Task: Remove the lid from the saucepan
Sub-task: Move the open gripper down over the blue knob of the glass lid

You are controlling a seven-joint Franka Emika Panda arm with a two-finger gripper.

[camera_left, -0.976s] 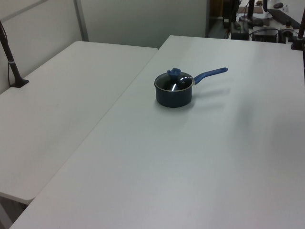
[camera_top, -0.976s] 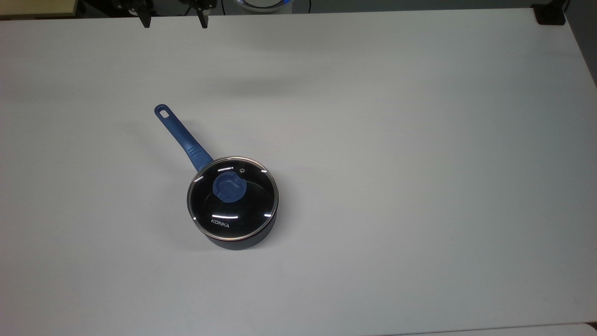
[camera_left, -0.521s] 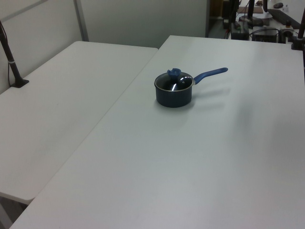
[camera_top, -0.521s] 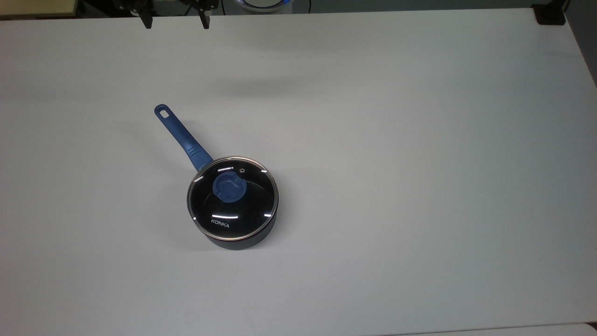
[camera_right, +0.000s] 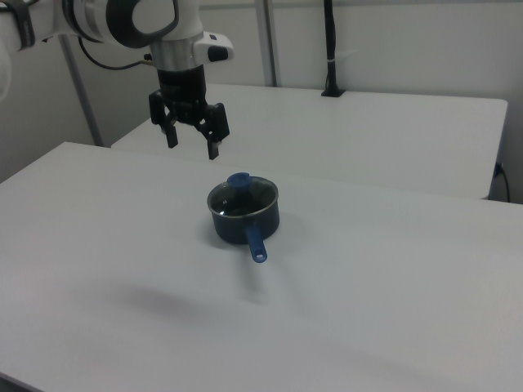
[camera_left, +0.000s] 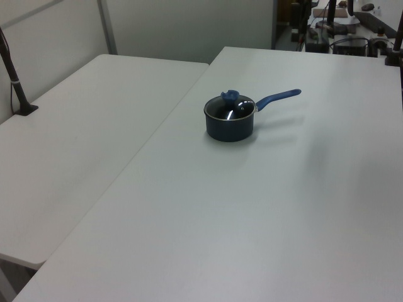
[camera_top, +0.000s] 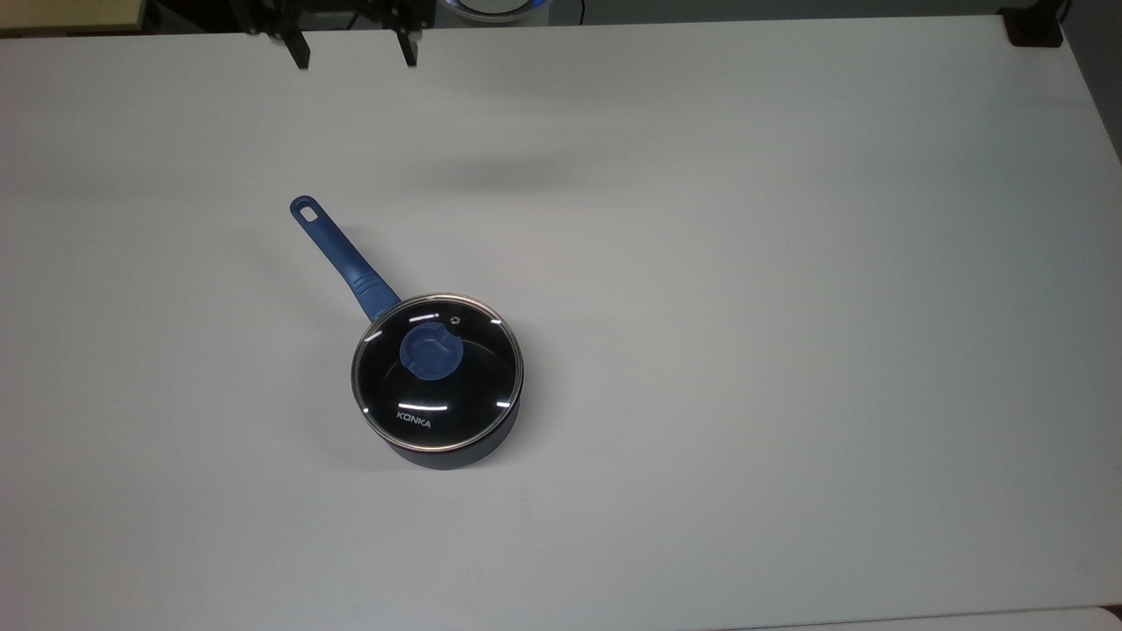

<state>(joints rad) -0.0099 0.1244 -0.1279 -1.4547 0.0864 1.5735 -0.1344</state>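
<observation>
My gripper is about to lift the glass lid [camera_left: 237, 109] by its blue knob. The lid sits on the saucepan's rim [camera_left: 228, 119], so it will come free and leave the saucepan behind.
The saucepan [camera_top: 478, 443] [camera_left: 229, 129] [camera_right: 265, 219] stands on the white table, its long blue handle [camera_top: 337, 254] pointing to the top view's upper left. The glass lid [camera_top: 436, 372] [camera_left: 230, 107] [camera_right: 243, 196] with its blue knob [camera_top: 431, 350] sits closed on the pan. My gripper [camera_top: 355, 60] [camera_right: 193, 147] hangs open and empty high above the table, far from the pan toward the top view's upper edge. In the right view it is up and to the left of the lid.
A second white table [camera_left: 75, 145] [camera_right: 368, 131] adjoins this one. A black post [camera_right: 330, 49] [camera_left: 16, 82] is clamped at its far edge. Cables and equipment [camera_left: 343, 31] sit beyond the table end. A black clamp [camera_top: 1034, 26] grips the top view's upper right corner.
My gripper has moved a little to the right and down in the top view, toward the pan. The saucepan and lid have not moved.
</observation>
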